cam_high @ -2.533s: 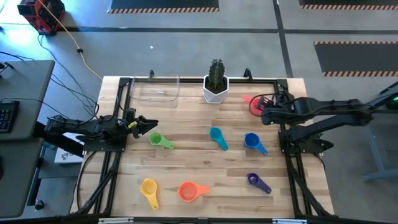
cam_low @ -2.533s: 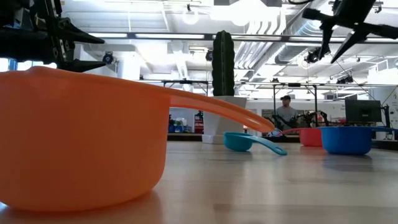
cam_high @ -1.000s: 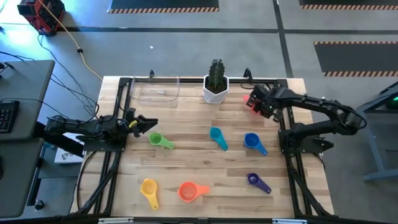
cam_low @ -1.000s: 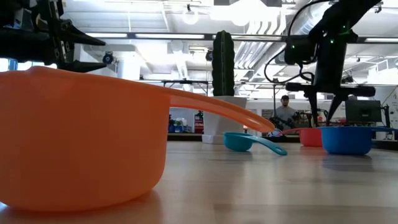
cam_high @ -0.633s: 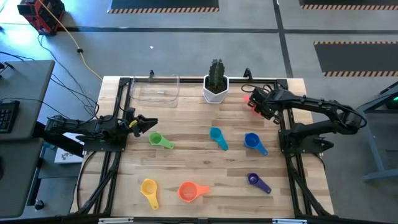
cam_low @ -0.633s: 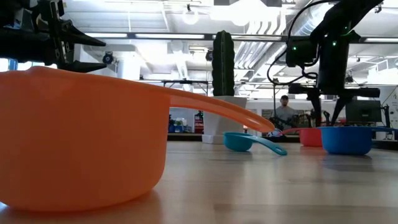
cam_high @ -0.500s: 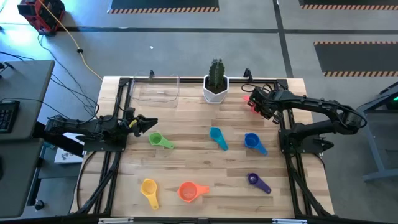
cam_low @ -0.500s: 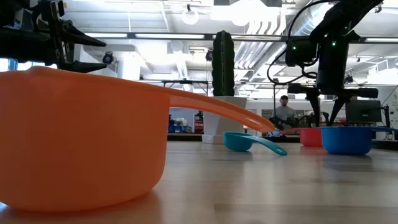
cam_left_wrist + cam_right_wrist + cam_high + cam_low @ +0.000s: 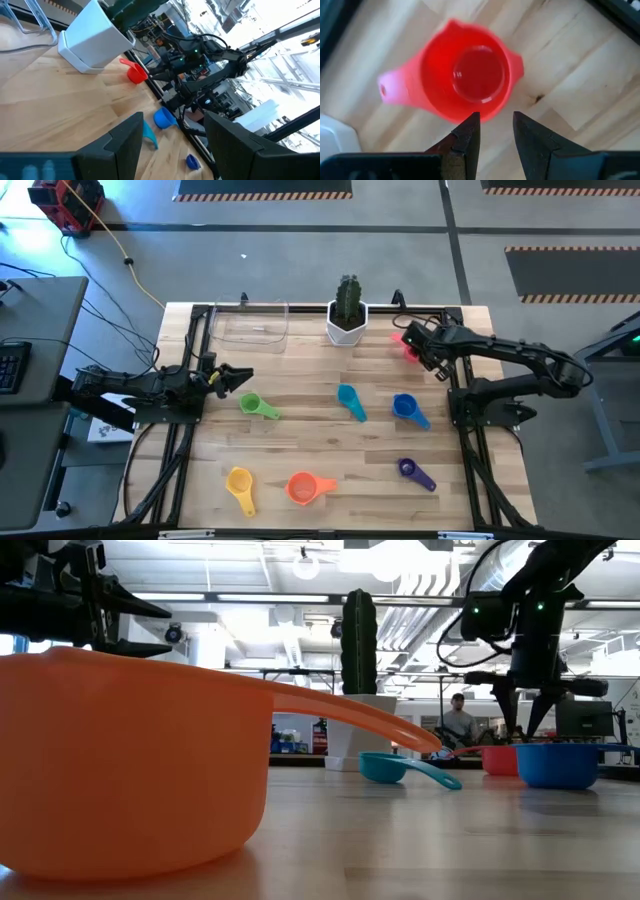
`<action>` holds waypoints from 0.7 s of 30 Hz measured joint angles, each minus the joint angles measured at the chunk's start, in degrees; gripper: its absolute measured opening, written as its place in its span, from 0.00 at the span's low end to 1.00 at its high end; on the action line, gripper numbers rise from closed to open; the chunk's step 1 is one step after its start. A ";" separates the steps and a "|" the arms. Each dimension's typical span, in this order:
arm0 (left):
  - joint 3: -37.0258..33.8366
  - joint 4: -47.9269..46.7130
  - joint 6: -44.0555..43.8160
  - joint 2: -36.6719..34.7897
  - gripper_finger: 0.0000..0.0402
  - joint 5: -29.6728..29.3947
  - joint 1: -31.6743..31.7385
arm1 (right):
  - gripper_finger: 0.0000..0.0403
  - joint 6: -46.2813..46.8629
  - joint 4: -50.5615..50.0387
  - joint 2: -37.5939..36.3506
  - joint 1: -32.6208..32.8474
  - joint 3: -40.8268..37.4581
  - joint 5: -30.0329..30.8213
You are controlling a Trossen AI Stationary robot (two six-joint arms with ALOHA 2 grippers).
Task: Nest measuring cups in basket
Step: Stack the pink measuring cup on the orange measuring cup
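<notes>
I should lower my right gripper next, because the red cup (image 9: 467, 74) stands rim up and the gripper's open fingers line up across its side (image 9: 503, 101). I will close them once they straddle it.
Seven cups lie on the table: red (image 9: 399, 337) near the far right, blue (image 9: 408, 409), teal (image 9: 350, 401), green (image 9: 256, 406), purple (image 9: 414, 472), orange (image 9: 305, 487) and yellow (image 9: 240, 484). The clear basket (image 9: 250, 326) stands at the far left edge. My right gripper (image 9: 495, 119) points down, open, just above the red cup (image 9: 470, 75), whose rim faces up; its fingers (image 9: 512, 720) hang over the cup (image 9: 498, 758). My left gripper (image 9: 236, 379) waits open by the left edge, near the green cup.
A white hexagonal pot with a cactus (image 9: 347, 315) stands at the far edge between the basket and the red cup. Black frame rails run along the table's left, right and far edges. Bare wood lies in the table's middle, between the cups.
My right gripper has swung from the table's right edge toward the red cup, tipped until its fingers point down, and over the last second shifted a little to the right above the cup. No cup has moved.
</notes>
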 joint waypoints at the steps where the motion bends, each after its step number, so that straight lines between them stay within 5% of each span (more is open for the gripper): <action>1: 0.00 0.01 0.66 0.00 0.50 0.00 -0.01 | 0.27 0.76 0.00 -0.13 0.00 0.00 0.61; 21: 0.00 0.01 3.41 0.00 0.50 -0.23 -0.01 | 0.27 2.28 0.53 7.20 -0.61 0.00 0.46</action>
